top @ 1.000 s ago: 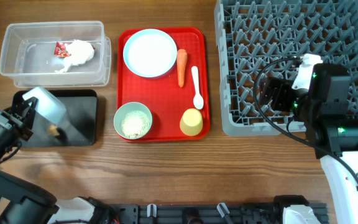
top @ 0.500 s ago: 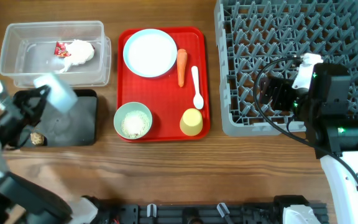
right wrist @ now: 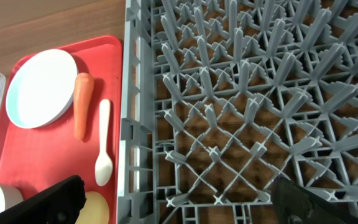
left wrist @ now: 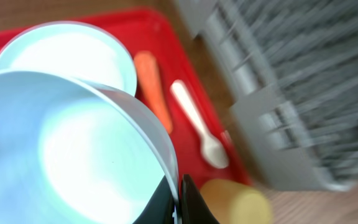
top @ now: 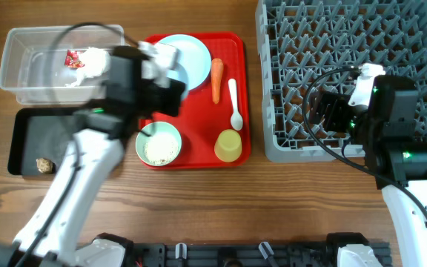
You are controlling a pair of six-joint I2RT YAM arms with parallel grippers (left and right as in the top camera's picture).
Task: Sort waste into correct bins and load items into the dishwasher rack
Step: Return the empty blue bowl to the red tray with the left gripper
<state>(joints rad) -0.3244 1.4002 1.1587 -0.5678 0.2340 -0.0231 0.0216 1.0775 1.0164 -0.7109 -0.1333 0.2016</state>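
I should keep my left gripper lowering the pale blue bowl until it rests on the red tray [top: 191, 120], since the patch [top: 196, 113] between carrot and green bowl is clear.
My left gripper [top: 170, 65] is shut on the rim of a pale blue bowl [left wrist: 73, 155] and holds it above the red tray [top: 240, 52], over the pale blue plate [top: 187, 52]. The left wrist view shows its jaws [left wrist: 179, 193] pinching the rim. On the tray lie a carrot [top: 216, 80], a white spoon [top: 234, 104], a yellow cup [top: 229, 145] and a green bowl of rice [top: 159, 144]. My right gripper [top: 325, 111] is open and empty over the front left of the grey dishwasher rack [top: 354, 44]; its jaws [right wrist: 179, 211] show in the right wrist view.
A clear bin [top: 21, 52] at the back left holds a wrapper and white waste. A black bin [top: 80, 141] in front of it holds a brown food scrap [top: 44, 165]. The rack [right wrist: 247, 112] is empty where visible.
My left arm swung right from the black bin to above the red tray, carrying the bowl. A food scrap now lies in the black bin. The right arm has not moved.
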